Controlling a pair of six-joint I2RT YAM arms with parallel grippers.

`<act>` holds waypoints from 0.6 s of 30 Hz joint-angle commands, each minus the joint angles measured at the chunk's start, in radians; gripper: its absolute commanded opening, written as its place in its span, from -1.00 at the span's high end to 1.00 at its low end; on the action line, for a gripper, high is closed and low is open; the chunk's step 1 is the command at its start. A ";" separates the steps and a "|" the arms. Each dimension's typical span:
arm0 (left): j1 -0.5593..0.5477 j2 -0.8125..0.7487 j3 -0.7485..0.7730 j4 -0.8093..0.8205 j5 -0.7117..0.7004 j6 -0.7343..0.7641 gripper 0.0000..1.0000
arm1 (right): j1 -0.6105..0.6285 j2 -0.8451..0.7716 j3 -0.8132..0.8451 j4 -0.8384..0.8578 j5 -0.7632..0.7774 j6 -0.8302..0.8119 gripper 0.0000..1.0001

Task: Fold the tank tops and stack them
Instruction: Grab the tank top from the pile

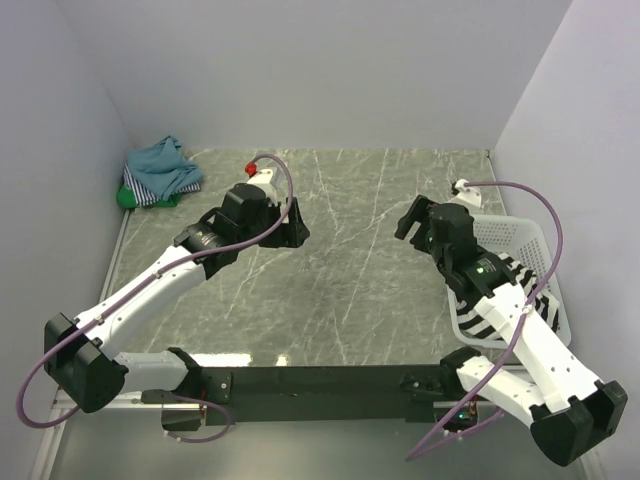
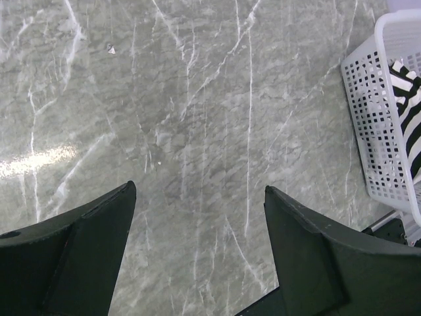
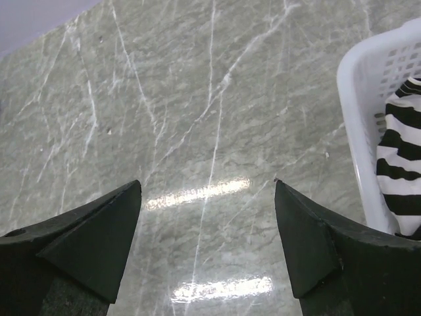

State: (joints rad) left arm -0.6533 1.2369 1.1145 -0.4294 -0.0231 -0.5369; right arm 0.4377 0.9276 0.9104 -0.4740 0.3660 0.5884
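Note:
The striped tank top (image 1: pixel 478 321) is uncovered in the white basket, next to my open right gripper. I should keep going to its far end (image 1: pixel 512 264) until my fingers close.
A black-and-white striped tank top (image 1: pixel 515 290) lies in the white lattice basket (image 1: pixel 540 240) at the right; it also shows in the left wrist view (image 2: pixel 409 112) and the right wrist view (image 3: pixel 401 158). A teal-blue top (image 1: pixel 165 165) lies on a stack at the far left corner, over a thin blue-white striped top (image 1: pixel 150 192) and a green one (image 1: pixel 128 197). My left gripper (image 1: pixel 297 228) is open and empty above the bare table (image 2: pixel 199 187). My right gripper (image 1: pixel 412 225) is open and empty over the table, left of the basket (image 3: pixel 208 184).
The marble table (image 1: pixel 350 250) is walled at the back and both sides. The basket (image 3: pixel 358 99) stands at the right edge, partly under my right arm. A black rail (image 1: pixel 310 385) runs along the near edge between the arm bases.

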 commanded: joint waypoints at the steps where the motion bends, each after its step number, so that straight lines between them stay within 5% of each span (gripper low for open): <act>1: 0.004 -0.028 -0.005 0.029 0.014 0.009 -0.69 | -0.005 -0.023 0.022 -0.034 0.050 0.025 -0.77; 6: 0.004 -0.047 -0.012 0.021 0.014 0.009 -0.69 | -0.045 0.065 0.123 -0.153 0.073 0.031 -0.78; 18: 0.007 -0.036 0.002 -0.028 0.026 -0.005 -0.69 | -0.552 0.309 0.131 -0.207 -0.025 0.047 -0.79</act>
State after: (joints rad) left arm -0.6514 1.2102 1.0996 -0.4427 -0.0128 -0.5388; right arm -0.0315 1.1790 1.0321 -0.6468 0.3679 0.6163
